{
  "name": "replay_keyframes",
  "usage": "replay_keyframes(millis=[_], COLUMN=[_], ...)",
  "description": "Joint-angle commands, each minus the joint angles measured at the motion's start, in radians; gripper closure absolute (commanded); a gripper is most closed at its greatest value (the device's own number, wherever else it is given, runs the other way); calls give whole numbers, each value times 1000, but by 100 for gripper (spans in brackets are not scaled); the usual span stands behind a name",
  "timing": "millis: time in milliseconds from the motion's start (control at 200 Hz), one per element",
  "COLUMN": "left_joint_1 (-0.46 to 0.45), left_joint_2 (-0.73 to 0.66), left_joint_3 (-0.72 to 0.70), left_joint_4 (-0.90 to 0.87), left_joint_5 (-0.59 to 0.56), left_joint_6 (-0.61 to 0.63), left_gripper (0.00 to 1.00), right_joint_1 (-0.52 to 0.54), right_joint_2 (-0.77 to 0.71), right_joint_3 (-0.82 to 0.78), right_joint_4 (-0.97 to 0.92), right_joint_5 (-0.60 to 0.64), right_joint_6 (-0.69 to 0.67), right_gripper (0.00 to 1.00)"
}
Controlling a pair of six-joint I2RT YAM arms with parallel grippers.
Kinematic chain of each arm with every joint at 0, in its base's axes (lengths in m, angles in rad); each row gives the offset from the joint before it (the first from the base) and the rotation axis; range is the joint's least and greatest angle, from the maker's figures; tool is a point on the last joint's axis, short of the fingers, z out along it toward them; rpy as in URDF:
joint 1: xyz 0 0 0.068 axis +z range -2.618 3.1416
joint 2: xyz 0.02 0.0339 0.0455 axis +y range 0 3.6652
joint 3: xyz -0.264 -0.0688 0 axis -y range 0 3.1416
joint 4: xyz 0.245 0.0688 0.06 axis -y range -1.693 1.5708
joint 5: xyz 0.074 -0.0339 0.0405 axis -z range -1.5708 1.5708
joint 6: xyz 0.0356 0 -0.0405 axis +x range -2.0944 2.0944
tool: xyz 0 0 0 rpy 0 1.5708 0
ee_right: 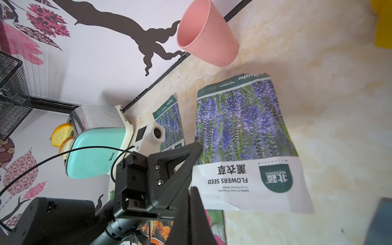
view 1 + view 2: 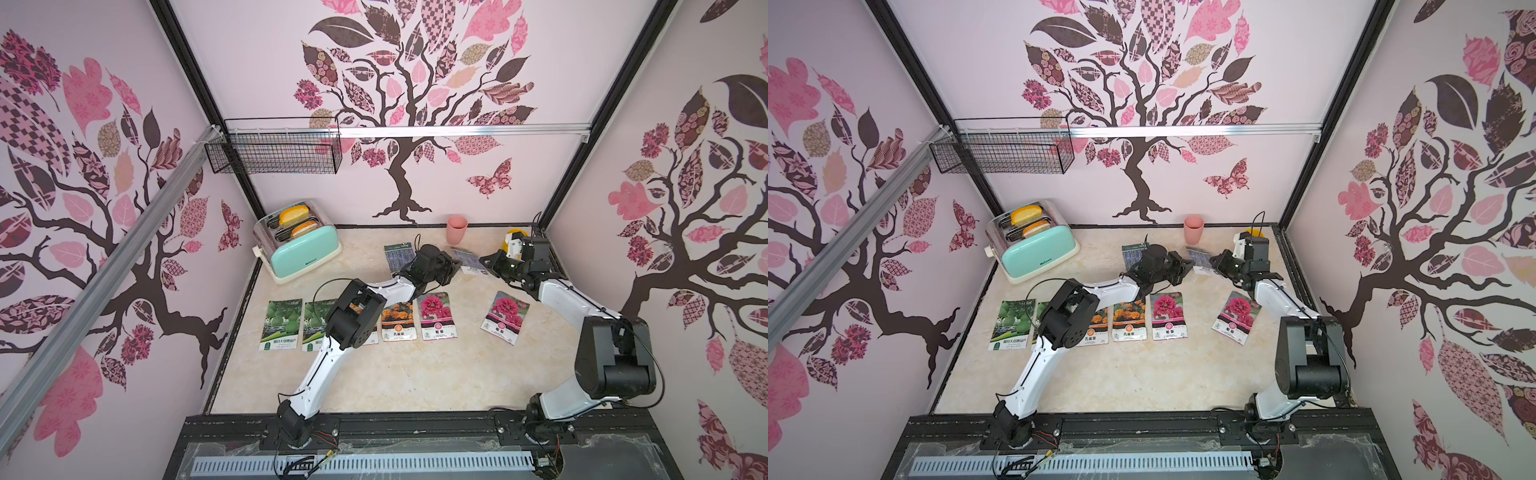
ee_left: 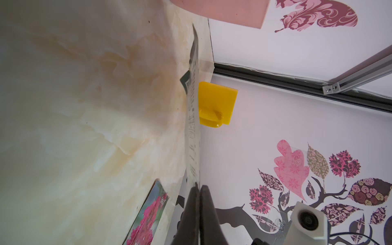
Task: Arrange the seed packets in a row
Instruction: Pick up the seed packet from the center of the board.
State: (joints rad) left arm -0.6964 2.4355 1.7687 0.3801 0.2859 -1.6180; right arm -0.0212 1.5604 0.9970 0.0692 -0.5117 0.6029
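Note:
The tilted magenta packet point(image 2: 506, 313) is lying away from the row. So my right gripper should hold the lavender packet aside while my left gripper picks up the magenta packet point(image 2: 500, 329).
A purple lavender seed packet point(image 2: 468, 258) point(image 1: 244, 131) hangs tilted above the back of the table between both grippers. My left gripper point(image 2: 454, 266) point(image 3: 199, 187) is shut on one edge of it; the packet point(image 3: 192, 127) runs edge-on out of its fingers. My right gripper point(image 2: 484, 261) point(image 1: 194, 189) is shut on the corner of its white strip. A second lavender packet point(image 2: 400, 255) lies behind the left wrist. Lying in a row nearer the front are two gourd packets point(image 2: 282, 324), marigold packets point(image 2: 398, 320) partly under the left arm, and a magenta packet point(image 2: 436, 316). Another magenta packet point(image 2: 505, 318) lies apart, tilted.
A mint toaster point(image 2: 301, 249) with bread stands at the back left. A pink cup point(image 2: 457, 229) stands against the back wall, and a yellow object point(image 2: 513, 237) sits in the back right corner. A wire basket point(image 2: 274, 151) hangs on the wall above.

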Motion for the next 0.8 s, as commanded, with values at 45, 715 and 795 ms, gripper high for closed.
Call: replay_keyframes(millis=[45, 715, 795], left_joint_1=[4, -6, -12], left_joint_2=[-44, -187, -185], left_joint_3=[-43, -255, -253], left_joint_4=[46, 284, 298], left_joint_5=[-36, -134, -125], left_joint_6=[35, -61, -72], left_gripper=[100, 100, 100], right_joint_1=[-4, 8, 9], right_joint_2=[-77, -255, -243], right_joint_3=[-29, -297, -280], right_joint_4=[-45, 108, 136], right_joint_5=[40, -159, -155], right_joint_6=[-23, 178, 184], right_gripper=[25, 1, 0])
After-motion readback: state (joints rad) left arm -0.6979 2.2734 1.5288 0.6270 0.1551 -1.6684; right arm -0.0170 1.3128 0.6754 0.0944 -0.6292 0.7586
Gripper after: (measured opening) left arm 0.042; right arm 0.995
